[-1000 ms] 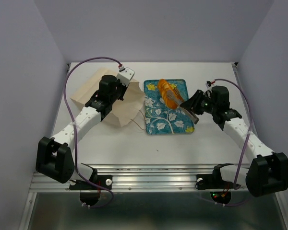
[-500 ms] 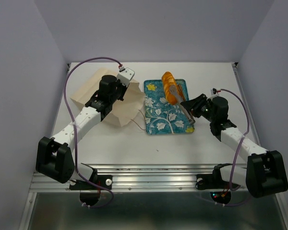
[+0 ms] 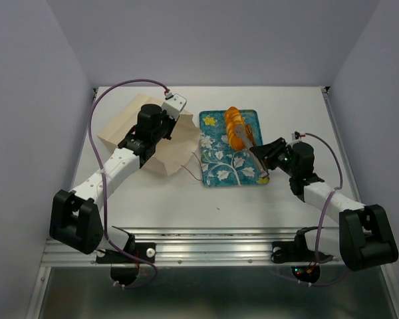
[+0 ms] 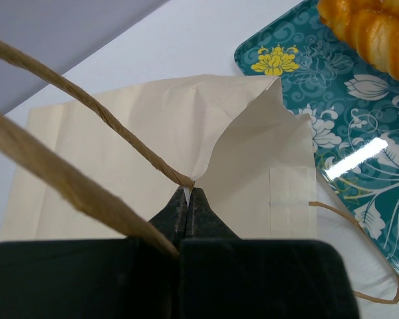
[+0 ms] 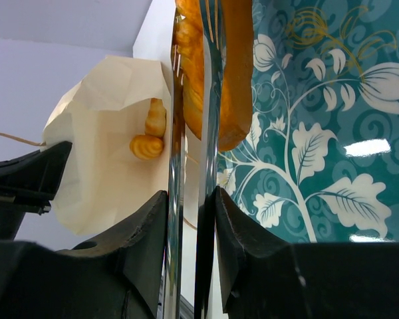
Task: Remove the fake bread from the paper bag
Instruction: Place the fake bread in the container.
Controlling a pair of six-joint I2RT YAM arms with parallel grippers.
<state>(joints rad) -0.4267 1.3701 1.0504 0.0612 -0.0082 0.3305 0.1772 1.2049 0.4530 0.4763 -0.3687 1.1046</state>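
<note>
The long ridged loaf (image 3: pixel 233 126) is lengthwise over the teal floral tray (image 3: pixel 221 150) and clear of the bag. My right gripper should keep easing it down until the tray holds it up, and then open.
The pale beige paper bag (image 3: pixel 123 123) lies on its side at the back left, mouth toward the tray. My left gripper (image 3: pixel 169 130) is shut on the bag's mouth edge (image 4: pixel 186 193), where a string handle (image 4: pixel 86 106) joins it. My right gripper (image 3: pixel 265 157) is shut on metal tongs (image 5: pixel 209 100). The tongs clasp the long ridged loaf (image 3: pixel 237 127), which is just above the teal floral tray (image 3: pixel 219 166). In the right wrist view a small golden bread (image 5: pixel 149 136), seemingly the croissant, shows inside the bag (image 5: pixel 106 166). The oval roll is visible too, behind it in the bag.
The tray lies just right of the bag, with a loose string handle (image 3: pixel 194 166) on the table between them. The table's walls stand close at the back and both sides. The arm bases and a metal rail (image 3: pixel 213 249) line the near edge.
My right arm has moved down a little. The loaf in the tongs turned from slanting across the tray to lying lengthwise at its back right. The left arm has not moved.
</note>
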